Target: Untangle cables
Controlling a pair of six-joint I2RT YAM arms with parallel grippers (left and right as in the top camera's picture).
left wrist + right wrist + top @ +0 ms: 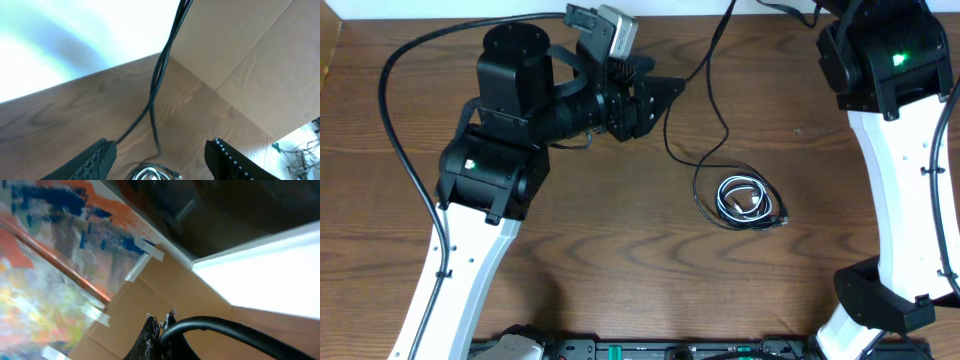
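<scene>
The black cable's strands [708,62] are hanging in front of the open fingers of my left gripper. I should move that gripper in around both strands [159,72] before it closes and lifts.
The cables lie as a small coil [745,198] of white and black cord on the table, right of centre. One black cable [712,60] runs from the coil up and off the top edge. In the left wrist view that cable [159,75] hangs as two strands ahead of my left gripper [162,162], which is open and empty, with the coil [152,174] low between its fingers. My left gripper [668,88] hovers up and left of the coil. My right gripper [165,320] is raised, pointing at the wall, and shut on a black cable [240,330] that leaves its fingertips.
The right arm [895,170] stands along the table's right side. The left arm [490,170] fills the left half. A thick black arm cord [395,110] loops at the far left. A white wall [250,55] stands behind the table.
</scene>
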